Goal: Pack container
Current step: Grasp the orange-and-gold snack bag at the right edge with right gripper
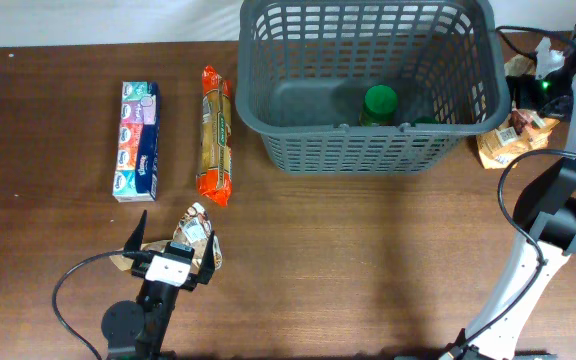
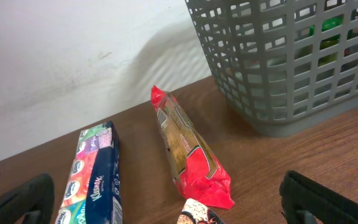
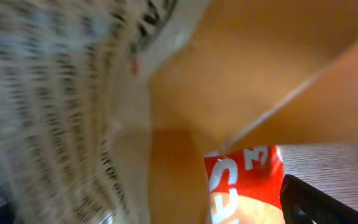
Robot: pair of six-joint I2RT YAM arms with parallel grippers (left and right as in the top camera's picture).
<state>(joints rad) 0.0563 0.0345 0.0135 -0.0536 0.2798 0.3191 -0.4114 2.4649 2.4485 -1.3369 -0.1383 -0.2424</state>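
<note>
My right gripper should carry on moving in until its fingers close on the bag's middle (image 1: pixel 524 120), because the orange snack bag (image 3: pixel 166 130) fills the gap between its open fingers.
The container (image 1: pixel 368 150) is a dark grey lattice basket at the back middle, also seen in the left wrist view as a grey basket (image 2: pixel 278 68). A green-lidded item (image 1: pixel 379 103) lies inside it. My left gripper (image 1: pixel 180 240) stands open near the front left, with a small printed pouch (image 1: pixel 198 225) on the table well below its fingers (image 2: pixel 328 199); only the tip of this pouch (image 2: pixel 197 214) shows in the left wrist view. My right gripper (image 1: pixel 524 100) hangs open to the right of the basket, over an orange snack bag (image 1: pixel 508 145). The bag's red label (image 3: pixel 244 180) shows in the lower middle of its blurred view.
A red cracker packet (image 1: pixel 216 135) and a tissue pack (image 1: pixel 138 153) lie side by side left of the basket, ahead of the left gripper. In the left wrist view the cracker packet (image 2: pixel 188 149) and the tissue pack (image 2: pixel 95 177) show too. Cables trail at the far right.
</note>
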